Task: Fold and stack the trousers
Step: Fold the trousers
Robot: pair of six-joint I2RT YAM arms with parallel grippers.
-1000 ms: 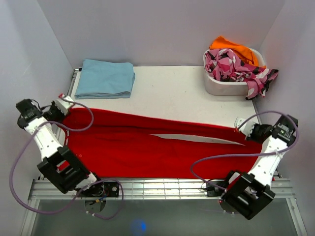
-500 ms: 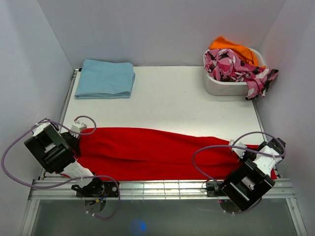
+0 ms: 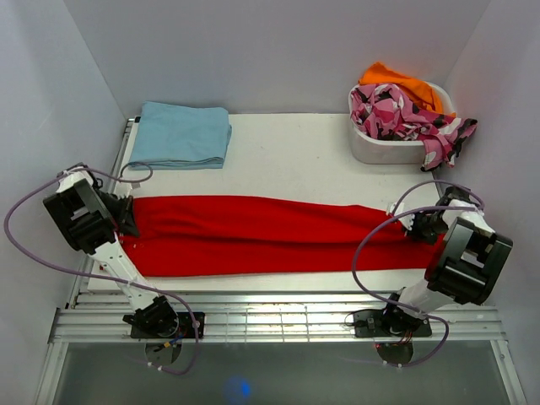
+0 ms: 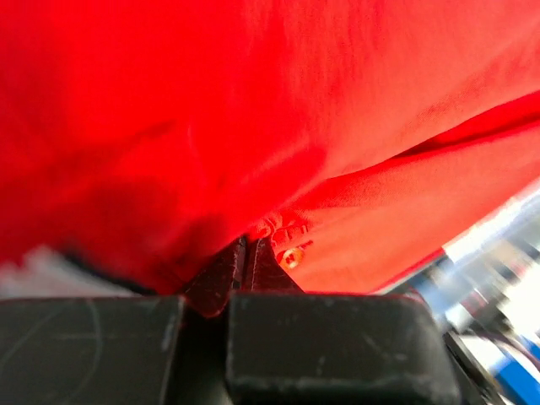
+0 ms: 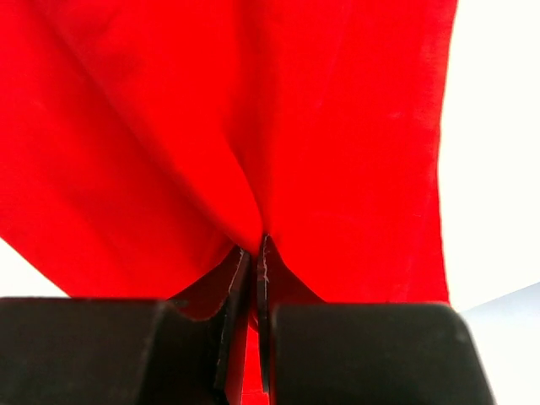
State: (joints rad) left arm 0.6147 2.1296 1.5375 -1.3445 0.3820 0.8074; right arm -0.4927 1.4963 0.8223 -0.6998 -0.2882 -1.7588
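Note:
The top layer ends before it reaches the bottom layer's near edge [image 3: 219, 263]. My left gripper should take hold of the waist again and my right gripper should take hold of the trousers' middle [image 3: 238, 240] again to lift it.
The bright red trousers [image 3: 261, 236] lie stretched left to right across the white table, folded lengthwise into a long band. At their left end my left gripper [image 3: 126, 218] is shut on the cloth; the left wrist view is filled with red trousers [image 4: 278, 110] pinched between the black fingers [image 4: 253, 266]. At the right end my right gripper [image 3: 411, 226] is shut on the other end. In the right wrist view the trousers [image 5: 253, 126] bunch into the closed fingers [image 5: 263, 278].
A folded light blue garment [image 3: 180, 134] lies at the back left. A white bin [image 3: 390, 143] at the back right holds a pink-black-white patterned garment [image 3: 405, 114] and an orange cloth [image 3: 396, 80]. Grey walls stand close on both sides. A metal rail [image 3: 270, 325] runs along the near edge.
Both grippers drew the far edge of the trousers toward the near edge and have since moved toward the back with the cloth still held, leaving it folded lengthwise into a narrower band.

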